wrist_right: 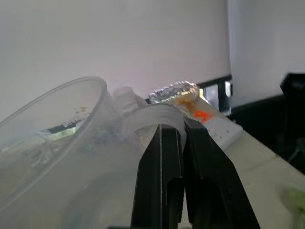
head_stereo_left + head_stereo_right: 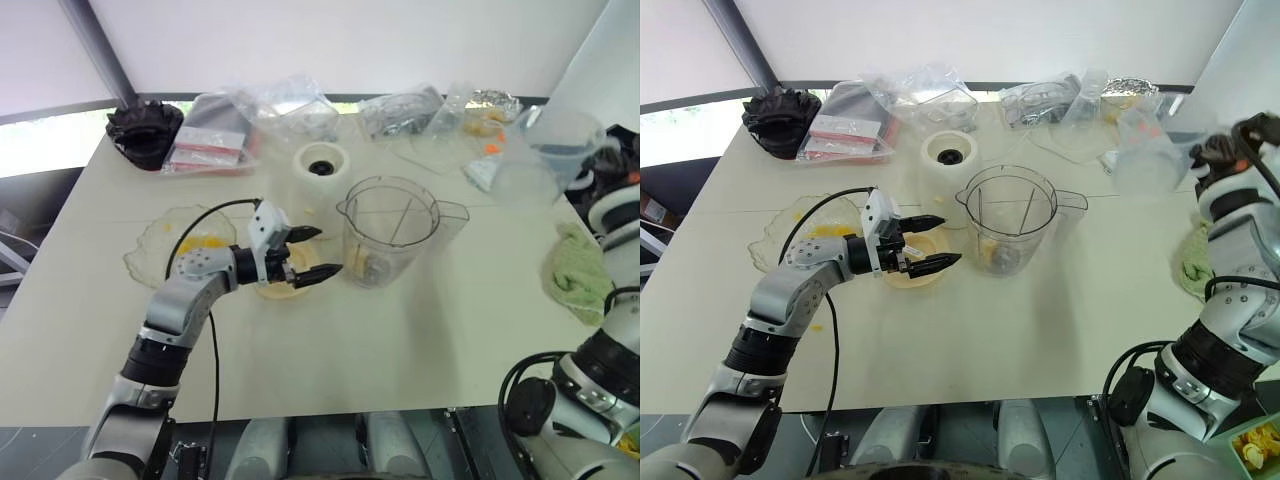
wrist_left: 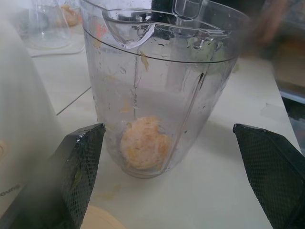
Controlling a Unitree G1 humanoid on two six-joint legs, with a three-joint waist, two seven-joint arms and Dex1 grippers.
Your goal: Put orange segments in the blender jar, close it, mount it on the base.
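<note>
The clear plastic cup hangs by its handle point(image 1: 159, 114) and the tabletop point(image 2: 508, 245) beside the green cloth is empty, so my right gripper should keep lowering the cup until it stands there.
The blender jar point(image 2: 390, 232) stands upright and uncovered mid-table, and an orange segment point(image 3: 143, 149) rests at its bottom. More orange segments point(image 2: 200, 243) sit in a wavy clear dish point(image 2: 150, 255) to the left. My left gripper point(image 2: 328, 251) is open, level, and pointed at the jar from its left, a short gap away. It hovers over a flat cream lid point(image 2: 285, 290). The cream base point(image 2: 322, 160) stands behind the jar. At the far right, my right gripper point(image 1: 181, 125) is shut on the handle of a clear plastic jug point(image 2: 550, 150), held above the table.
Clear bags point(image 2: 290, 110) and red-and-white packets point(image 2: 205, 145) crowd the back edge. A black ribbed part point(image 2: 145, 130) sits back left. A green cloth point(image 2: 578, 270) lies at the right edge. Foil point(image 1: 174, 90) and an orange-marked packet point(image 1: 209, 119) lie back right.
</note>
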